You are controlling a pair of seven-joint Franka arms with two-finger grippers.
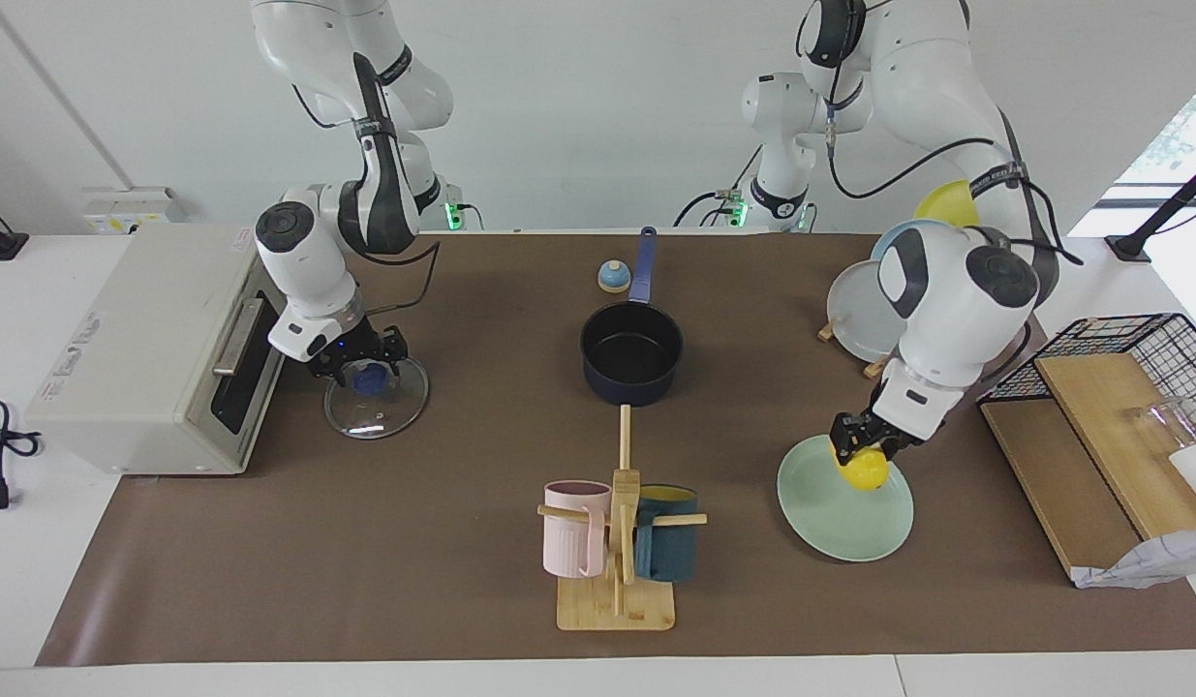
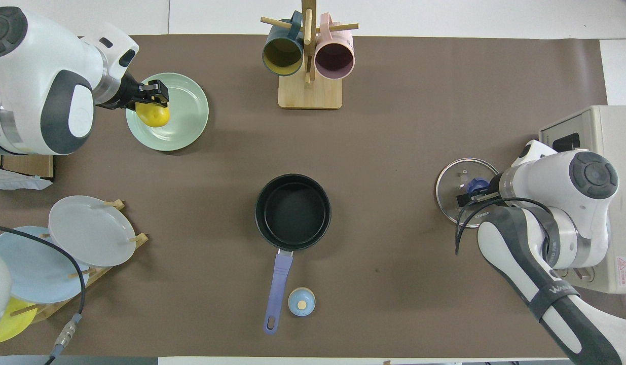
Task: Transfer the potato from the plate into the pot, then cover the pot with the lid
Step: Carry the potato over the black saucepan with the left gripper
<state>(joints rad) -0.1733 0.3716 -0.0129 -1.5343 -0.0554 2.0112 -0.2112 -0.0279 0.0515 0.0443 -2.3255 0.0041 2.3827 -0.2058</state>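
The glass lid's metal rim (image 2: 438, 194) seems roughly as wide as the pot's opening (image 2: 293, 211), so the lid should cover the whole opening when the robot lowers it.
The yellow potato (image 1: 867, 470) is held in my left gripper, lifted just above the mint-green plate (image 1: 840, 523). My left gripper (image 1: 864, 447) is down on the potato's top with its fingers shut on it; it also shows in the overhead view (image 2: 151, 97) with the potato (image 2: 153, 116) and the plate (image 2: 183, 119). The navy pot (image 1: 631, 353) stands empty at mid-table, its handle pointing toward the robots. The glass lid (image 1: 377, 399) lies flat in front of the toaster oven. My right gripper (image 1: 368, 366) is low over the lid's blue knob, fingers open on either side of it.
A toaster oven (image 1: 142, 339) stands beside the lid. A mug rack (image 1: 617, 552) with a pink mug and a teal mug stands farther from the robots than the pot. A small bell (image 1: 613, 277) sits by the pot handle. A plate rack (image 2: 54, 248) and a wire basket (image 1: 1140, 358) are at the left arm's end.
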